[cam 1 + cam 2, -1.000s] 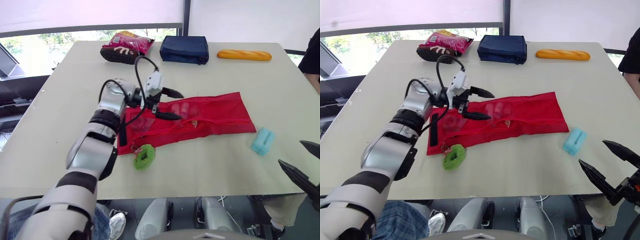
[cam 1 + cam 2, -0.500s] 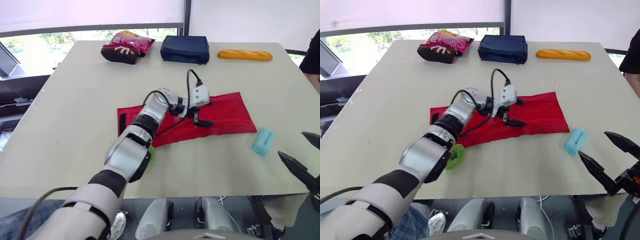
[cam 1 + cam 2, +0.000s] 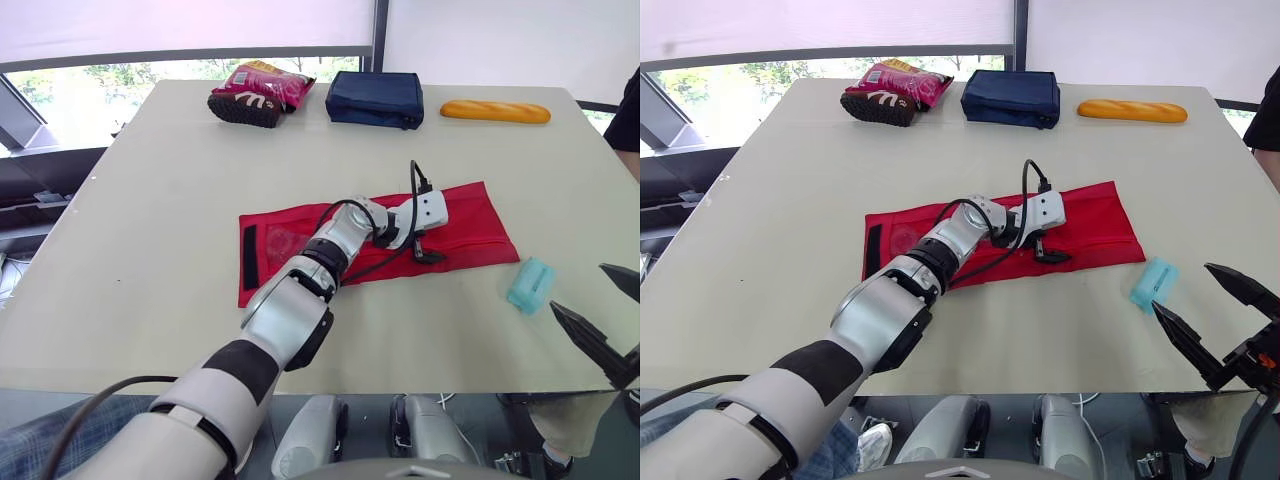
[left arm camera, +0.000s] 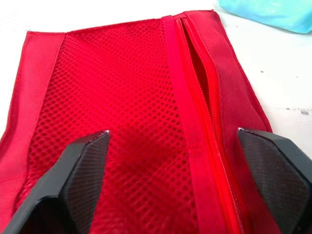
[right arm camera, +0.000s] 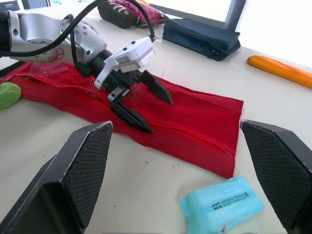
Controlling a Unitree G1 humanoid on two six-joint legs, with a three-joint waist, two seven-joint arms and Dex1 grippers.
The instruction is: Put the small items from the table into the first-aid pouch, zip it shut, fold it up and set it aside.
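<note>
The mesh side (image 4: 129, 97) will come up into an open pocket when the robot lifts the zipper edge, because a dark slit (image 4: 199, 67) shows between the zipper's parted teeth.
The red mesh first-aid pouch (image 3: 470, 215) lies flat across the middle of the table, its zipper (image 4: 195, 97) partly parted near the right end. My left gripper (image 3: 428, 245) is open and low over the pouch's right part, one finger on each side of the zipper line. A light blue tissue packet (image 3: 530, 285) lies on the table just right of the pouch. A green item (image 5: 5, 95) sits by the pouch's left end, behind my left arm in the eye views. My right gripper (image 3: 1212, 318) hangs open off the table's front right, near the blue packet.
At the far edge lie a pink snack bag (image 3: 258, 92), a navy pouch (image 3: 373, 98) and an orange bread loaf (image 3: 495, 111). A person (image 3: 628, 110) stands at the far right. A black strap (image 3: 250, 257) crosses the red pouch's left end.
My left gripper has swept right along the pouch, from its left end to its right part, and dropped lower. The right gripper has barely moved.
</note>
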